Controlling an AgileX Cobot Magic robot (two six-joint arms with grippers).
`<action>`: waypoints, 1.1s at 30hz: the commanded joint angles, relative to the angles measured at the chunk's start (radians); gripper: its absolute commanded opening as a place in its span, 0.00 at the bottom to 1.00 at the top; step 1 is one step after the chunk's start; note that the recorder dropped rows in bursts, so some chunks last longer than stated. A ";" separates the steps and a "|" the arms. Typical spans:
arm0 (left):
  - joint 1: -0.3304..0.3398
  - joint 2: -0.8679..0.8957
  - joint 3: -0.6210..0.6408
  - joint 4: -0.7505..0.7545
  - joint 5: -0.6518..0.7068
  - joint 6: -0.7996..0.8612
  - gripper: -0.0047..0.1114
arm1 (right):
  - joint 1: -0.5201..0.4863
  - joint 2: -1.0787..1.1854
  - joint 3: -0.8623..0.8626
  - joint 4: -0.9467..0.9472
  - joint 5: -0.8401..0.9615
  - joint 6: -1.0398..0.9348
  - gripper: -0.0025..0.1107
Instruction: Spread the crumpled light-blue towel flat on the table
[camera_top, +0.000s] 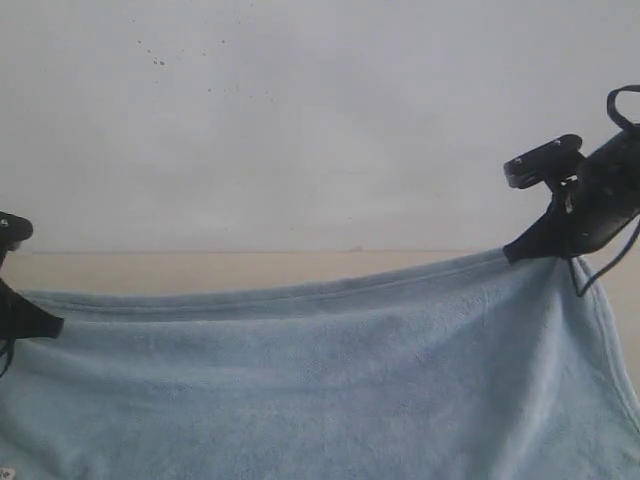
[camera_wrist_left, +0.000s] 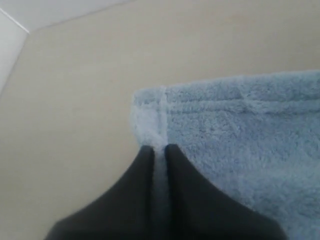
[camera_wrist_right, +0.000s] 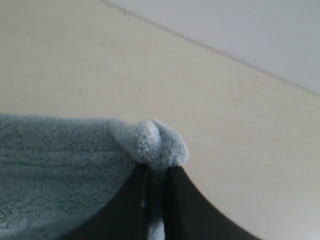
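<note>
The robot's right gripper has the towel's bunched corner, and the towel's top edge slants up to that corner, so the robot should put the corner down and pull the towel's side edge straight.
The light-blue towel hangs stretched between my two grippers and fills the lower half of the exterior view. Its hemmed top edge sags in the middle and rises toward the right. My left gripper is shut on the towel's left corner at the view's left edge. In the left wrist view the left gripper pinches the towel at its stitched corner. My right gripper is shut on the right corner and holds it higher. The right gripper has a bunched tuft of towel sticking out past its tips.
The beige table shows as a narrow strip behind the towel, below the white wall. Both wrist views show bare table beneath the held corners. The table meets the wall beyond the right corner.
</note>
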 joint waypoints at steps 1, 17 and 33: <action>0.004 0.123 -0.116 0.017 0.009 -0.070 0.21 | -0.008 0.091 -0.164 0.145 0.016 -0.163 0.23; 0.004 -0.180 0.045 -0.084 -0.063 -0.095 0.52 | -0.010 -0.077 -0.040 0.328 0.136 -0.266 0.02; 0.002 -0.547 0.458 -0.270 -0.390 -0.111 0.37 | -0.010 -0.237 0.628 0.306 -0.043 -0.192 0.02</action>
